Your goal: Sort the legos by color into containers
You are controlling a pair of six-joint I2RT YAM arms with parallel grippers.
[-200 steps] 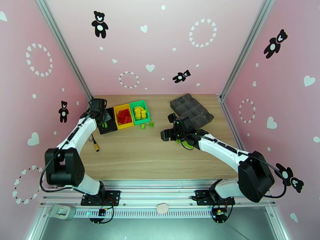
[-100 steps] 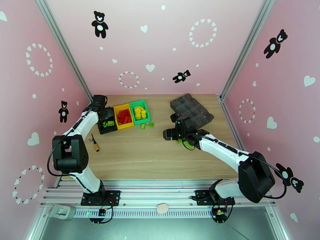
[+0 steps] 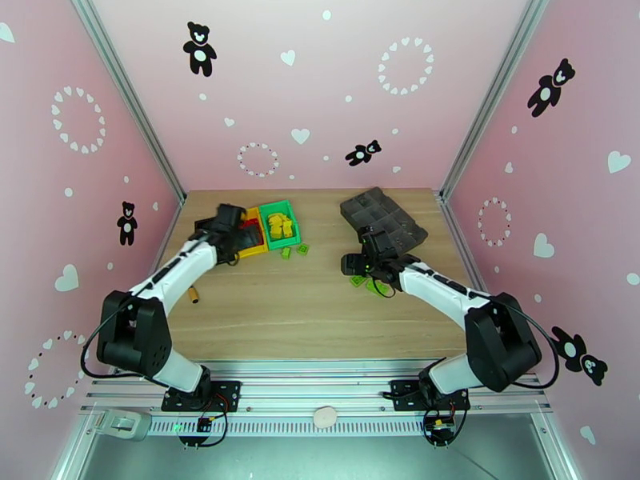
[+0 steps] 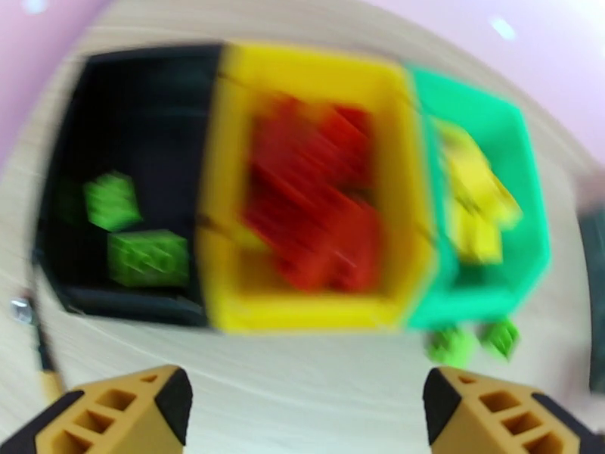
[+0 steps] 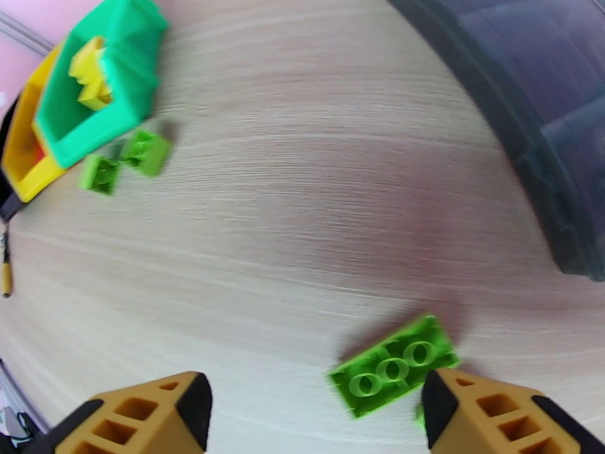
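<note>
The green lego under my right gripper is a long way from the black bin, so I should move it toward the middle where my left gripper can take it.
Three containers stand in a row at the back left: a black bin with two green legos, a yellow bin with red legos, and a green bin with yellow legos. My left gripper hangs open in front of them with nothing between its fingers; from above, the left gripper covers part of the black and yellow bins. Two green legos lie before the green bin. My right gripper is open just above a loose green lego.
A dark grey compartment tray sits at the back right, close behind the right gripper. A small screwdriver-like tool lies on the table near the left arm. Pink walls close in the table on three sides.
My left gripper has opened and swung from over the black bin rightward and nearer. The right gripper has shifted a little right, toward the tray, and stays open.
</note>
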